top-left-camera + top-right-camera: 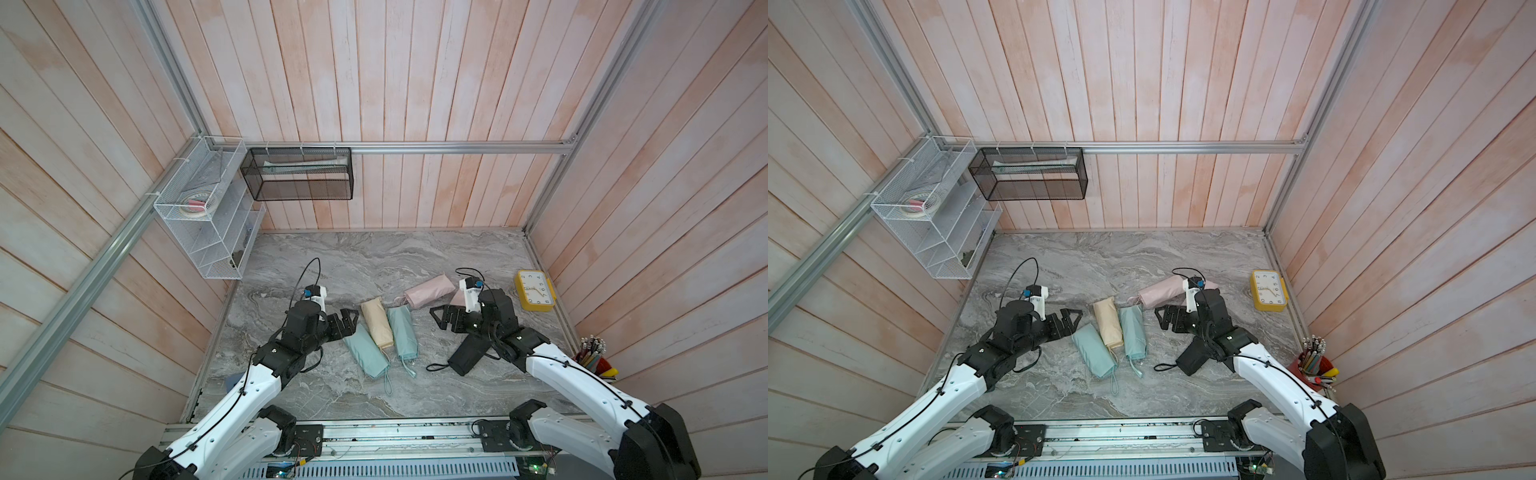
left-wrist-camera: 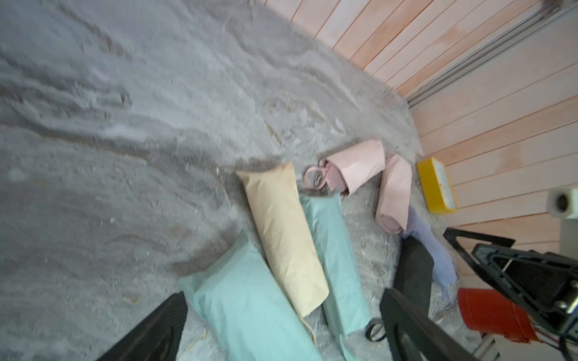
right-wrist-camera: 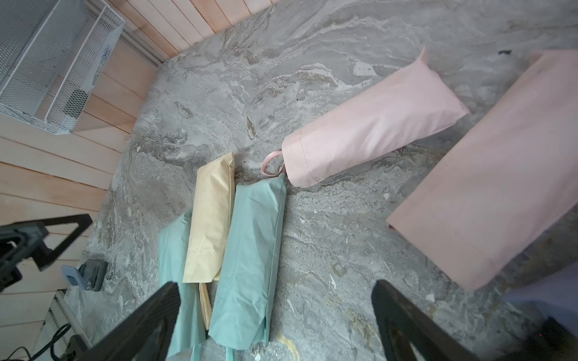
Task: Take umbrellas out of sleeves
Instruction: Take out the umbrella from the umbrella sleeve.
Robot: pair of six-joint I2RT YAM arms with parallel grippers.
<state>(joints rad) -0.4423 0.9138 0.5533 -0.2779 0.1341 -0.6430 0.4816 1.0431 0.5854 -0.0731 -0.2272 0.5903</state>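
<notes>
The mint sleeve lies tight against the cream-yellow sleeve (image 1: 373, 339), so my left gripper should drag the mint sleeve clear before my right gripper takes its near-end cord (image 1: 388, 384).
Several filled sleeves lie mid-table in both top views: a mint sleeve (image 1: 365, 353), a cream-yellow sleeve (image 1: 376, 322) leaning on it, a second mint sleeve (image 1: 402, 332), a pink sleeve (image 1: 430, 291) and a black sleeve (image 1: 467, 355). A second pink sleeve (image 3: 488, 175) and a lavender sleeve (image 2: 433, 250) lie under my right arm. The umbrellas stay inside; only wrist cords and a pink handle (image 2: 336, 181) show. My left gripper (image 1: 351, 322) hovers open just left of the mint sleeve. My right gripper (image 1: 438, 316) hovers open between the second mint sleeve and the pink ones, holding nothing.
A yellow clock (image 1: 535, 290) lies at the table's right edge, and a red pen cup (image 1: 592, 361) stands nearer the front right. A white wire basket (image 1: 208, 216) and a black mesh basket (image 1: 299, 174) hang on the walls at the back left.
</notes>
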